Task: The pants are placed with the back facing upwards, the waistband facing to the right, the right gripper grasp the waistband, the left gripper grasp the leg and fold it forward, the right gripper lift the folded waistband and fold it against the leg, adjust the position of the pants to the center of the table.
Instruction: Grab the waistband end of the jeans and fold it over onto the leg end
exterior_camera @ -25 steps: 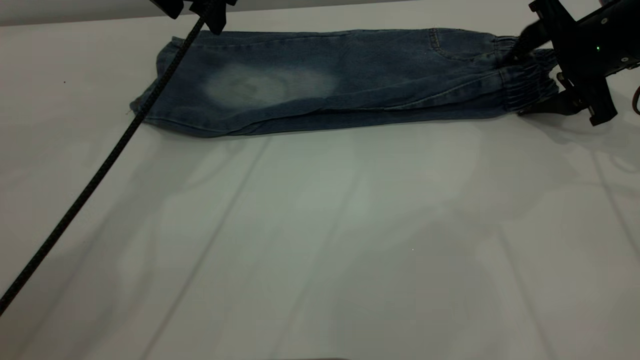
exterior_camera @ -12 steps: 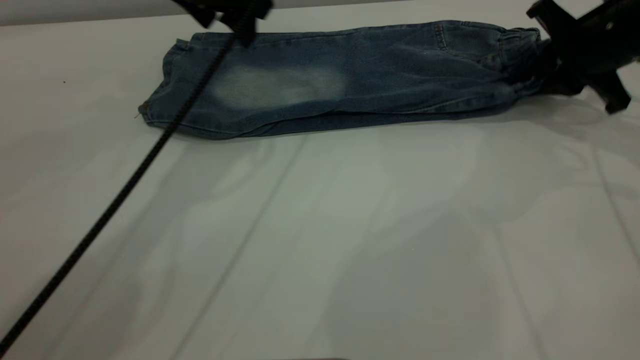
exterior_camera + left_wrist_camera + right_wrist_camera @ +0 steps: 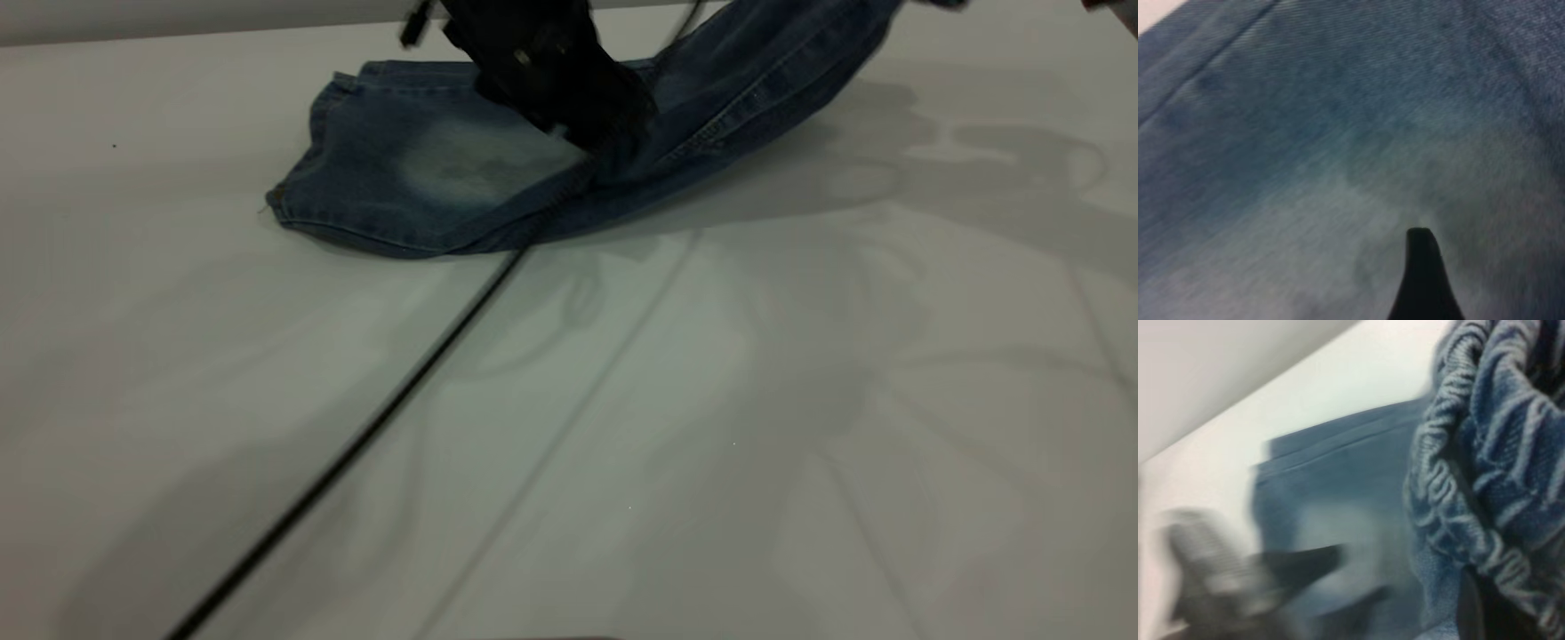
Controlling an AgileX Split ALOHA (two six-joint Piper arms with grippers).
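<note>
The upper part of the pants (image 3: 480, 160) must fold down over the spot where my left gripper is pressing, so next my left gripper moves back out over the leg end (image 3: 311, 158) before the waistband comes down.
The pants (image 3: 418, 169) are blue denim with a faded pale patch. Their leg end lies flat on the white table (image 3: 711, 400) at the far left. My left gripper (image 3: 591, 133) is down on the middle of the pants, against the cloth beside the pale patch. From there the rest of the pants (image 3: 765, 80) rises off the table toward the upper right, out of the exterior view. In the right wrist view the ruched waistband (image 3: 1491, 453) hangs bunched in my right gripper (image 3: 1485, 587), which is shut on it in the air. The left gripper (image 3: 1245, 580) shows blurred beyond it.
A black braided cable (image 3: 356, 444) runs across the table from the near left up to the pants' front edge. Shadows of the lifted cloth and the arm fall on the table at the right (image 3: 933, 178).
My right gripper has lifted the waistband off the table and carried it up and leftward. My left gripper has moved right and down onto the middle of the pants.
</note>
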